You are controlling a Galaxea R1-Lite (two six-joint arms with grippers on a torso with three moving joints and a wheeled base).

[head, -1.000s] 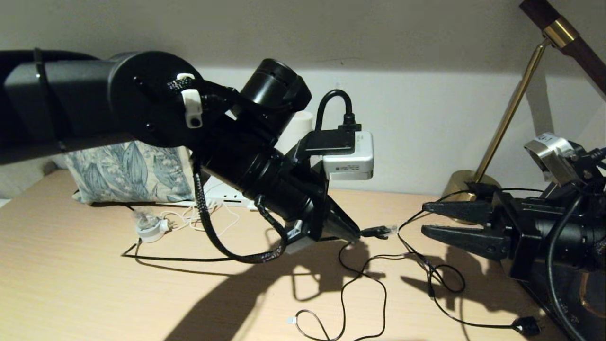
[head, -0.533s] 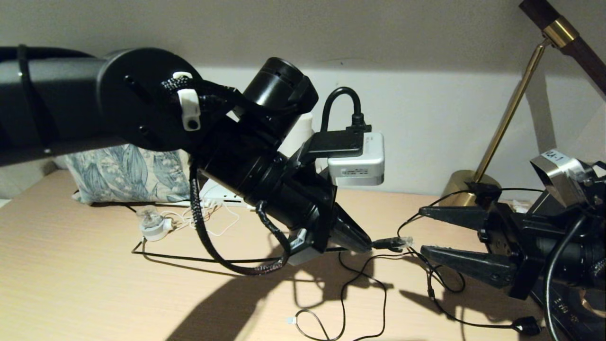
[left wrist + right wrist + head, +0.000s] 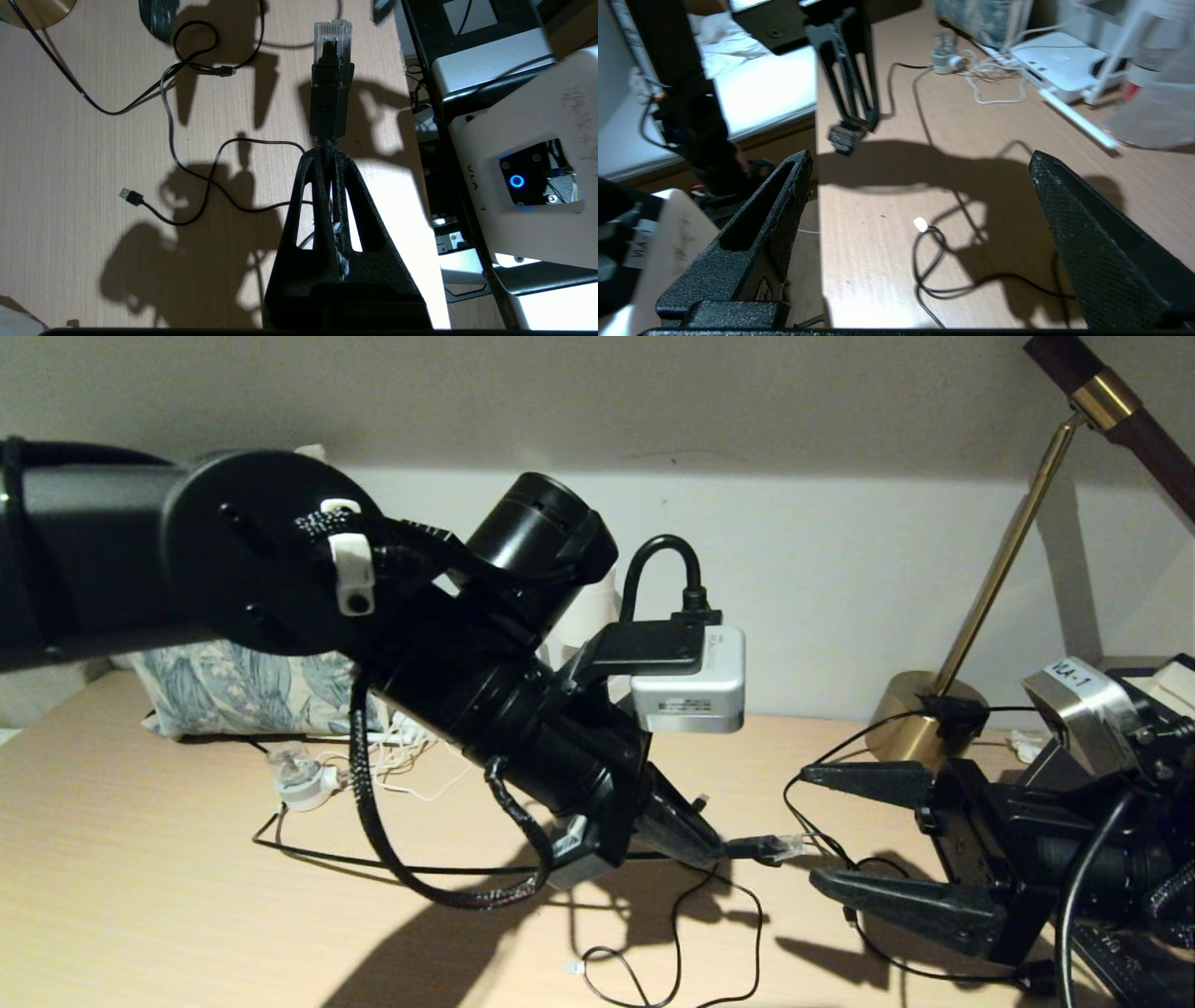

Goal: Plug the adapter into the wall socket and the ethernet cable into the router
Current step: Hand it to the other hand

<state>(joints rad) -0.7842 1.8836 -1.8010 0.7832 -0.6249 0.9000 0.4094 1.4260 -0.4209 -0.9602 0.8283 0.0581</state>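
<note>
I should keep moving my right gripper toward the clear clip plug, which sticks out free past my left gripper, and close it once its open fingers are on either side of the plug.
My left gripper is shut on the thick black ethernet cable just behind its clear clip plug, holding the plug above the desk. In the left wrist view the plug sticks straight out past the closed gripper. My right gripper stands wide open facing it, and the plug hangs just beyond the fingertips, untouched. The white router lies at the back, hidden by my left arm in the head view. The white adapter and its thin white cord lie near the pillow. No wall socket is in view.
A thin black cable with a small USB plug loops over the desk under both grippers. A brass lamp base stands at the back right, and a leaf-patterned pillow at the back left. The desk's front edge is close.
My left gripper has carried the ethernet plug toward the front and slightly right. The right gripper has dropped lower and opened wider, so its fingertips now point toward the far and near sides of the plug but are still just short of it.
</note>
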